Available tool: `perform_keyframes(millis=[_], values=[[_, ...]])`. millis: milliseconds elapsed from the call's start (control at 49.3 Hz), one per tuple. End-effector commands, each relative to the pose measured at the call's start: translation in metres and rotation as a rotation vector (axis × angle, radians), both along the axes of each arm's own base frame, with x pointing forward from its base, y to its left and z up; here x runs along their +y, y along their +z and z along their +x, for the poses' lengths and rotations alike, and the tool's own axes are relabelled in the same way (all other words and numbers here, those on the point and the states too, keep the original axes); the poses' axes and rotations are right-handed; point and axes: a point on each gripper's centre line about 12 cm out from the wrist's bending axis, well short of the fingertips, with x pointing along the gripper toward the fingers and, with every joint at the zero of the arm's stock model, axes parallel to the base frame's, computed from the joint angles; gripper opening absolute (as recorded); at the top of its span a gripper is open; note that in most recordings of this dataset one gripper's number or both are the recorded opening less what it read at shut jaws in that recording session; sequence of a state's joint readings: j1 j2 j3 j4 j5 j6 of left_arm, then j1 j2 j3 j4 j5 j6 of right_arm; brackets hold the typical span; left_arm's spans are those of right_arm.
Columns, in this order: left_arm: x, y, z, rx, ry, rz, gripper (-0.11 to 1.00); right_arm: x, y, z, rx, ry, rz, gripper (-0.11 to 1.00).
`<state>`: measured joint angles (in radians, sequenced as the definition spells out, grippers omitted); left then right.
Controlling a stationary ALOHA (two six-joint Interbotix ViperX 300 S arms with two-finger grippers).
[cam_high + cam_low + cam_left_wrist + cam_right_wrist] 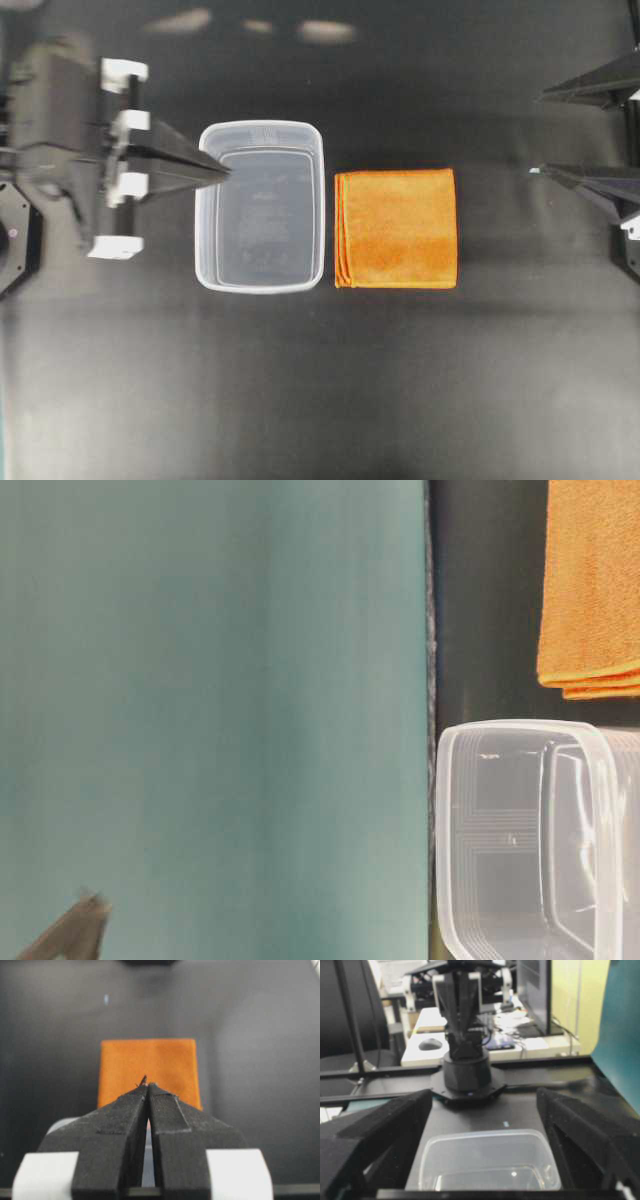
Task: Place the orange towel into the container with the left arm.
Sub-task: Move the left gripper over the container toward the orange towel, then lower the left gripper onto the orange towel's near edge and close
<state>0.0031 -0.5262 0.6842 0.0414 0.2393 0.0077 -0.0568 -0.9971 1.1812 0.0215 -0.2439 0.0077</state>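
The orange towel (402,229) will bunch into a fold and hang down around my left gripper when I lift it, because thin layered folds (343,230) line the towel's edge.
The orange towel (396,228) lies flat and folded on the black table, just right of the clear container (261,206), which is empty. My left gripper (224,172) is shut and empty, its tip raised over the container's left rim. In the left wrist view the shut gripper (147,1086) points at the towel (147,1062) ahead. My right gripper (537,134) is open and empty, well right of the towel. In the right wrist view it (484,1095) frames the container (485,1136); the towel is hidden there.
The table-level view shows the towel (590,580), the container (520,830) and a teal wall (210,710). The left arm's base (467,1077) stands beyond the container in the right wrist view. Black table surface (320,390) surrounds both objects.
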Motion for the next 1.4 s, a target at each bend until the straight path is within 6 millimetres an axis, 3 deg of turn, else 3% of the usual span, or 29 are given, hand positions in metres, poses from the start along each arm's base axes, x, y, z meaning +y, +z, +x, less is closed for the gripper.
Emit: perform_keyframes(millis=[0, 345, 426, 608, 710, 1014, 1237, 1379], values=[[0.001, 0.008, 0.021, 0.029, 0.001, 0.009, 0.00, -0.002, 0.008, -0.001, -0.025, -0.008, 0.003, 0.80], [0.011, -0.019, 0.111, 0.288, 0.031, 0.008, 0.03, -0.003, 0.017, -0.014, -0.057, -0.018, 0.001, 0.78], [0.016, -0.031, 0.130, 0.356, 0.042, 0.005, 0.19, -0.002, 0.017, -0.016, -0.062, -0.018, 0.002, 0.78], [0.023, -0.061, 0.167, 0.459, 0.055, 0.001, 0.74, -0.002, 0.019, -0.019, -0.074, -0.018, 0.001, 0.77], [0.024, -0.085, 0.186, 0.512, 0.054, 0.003, 0.90, -0.002, 0.019, -0.019, -0.076, -0.017, 0.006, 0.77], [0.017, -0.152, 0.218, 0.624, -0.040, 0.095, 0.90, -0.002, 0.018, -0.019, -0.076, -0.015, 0.030, 0.77], [0.016, -0.196, 0.223, 0.704, -0.051, 0.098, 0.90, -0.002, 0.018, -0.019, -0.075, -0.015, 0.032, 0.77], [0.017, -0.210, 0.224, 0.721, -0.054, 0.100, 0.90, -0.002, 0.016, -0.018, -0.068, -0.015, 0.032, 0.77]])
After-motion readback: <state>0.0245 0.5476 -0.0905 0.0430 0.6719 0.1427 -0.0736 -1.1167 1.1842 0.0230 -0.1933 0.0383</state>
